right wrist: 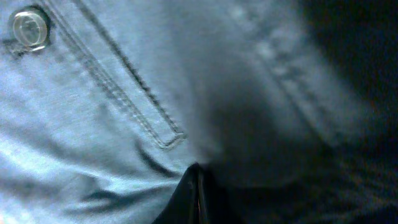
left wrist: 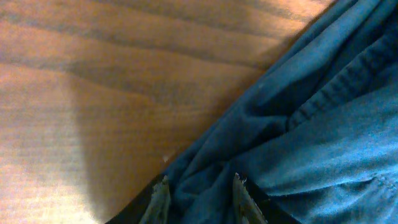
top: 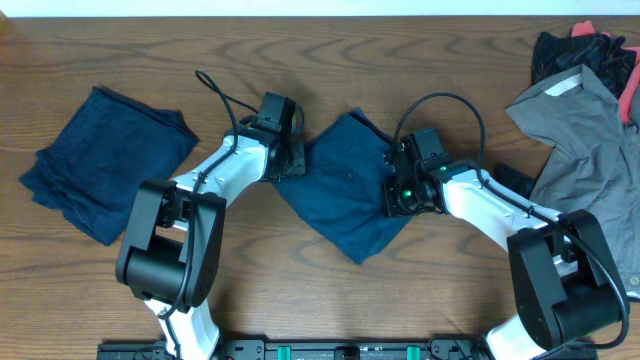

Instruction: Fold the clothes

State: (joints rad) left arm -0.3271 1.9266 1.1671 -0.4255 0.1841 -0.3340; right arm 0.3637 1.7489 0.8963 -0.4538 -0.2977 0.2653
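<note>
I should use my left gripper alone to carry the middle garment by its bunched edge [top: 314,168] onto the navy pile, because the folded navy garment [top: 110,165] is too far away for my right gripper to reach.
A dark navy denim-like garment [top: 340,190] lies partly folded at the table's middle. My left gripper [top: 290,158] is at its left edge, and in the left wrist view my fingers [left wrist: 202,194] are closed on a bunched fold of the navy fabric [left wrist: 311,124]. My right gripper [top: 402,185] is on the garment's right side. In the right wrist view its fingers [right wrist: 198,180] are pressed together on the fabric [right wrist: 93,124], with wrinkles running to the tip, beside a stitched flap and a button [right wrist: 29,28].
A folded navy garment [top: 105,160] lies at the left. A grey collared shirt [top: 585,130] lies at the right edge, with black [top: 565,50] and coral-red [top: 630,95] items behind it. Bare wooden table [top: 320,290] runs along the front.
</note>
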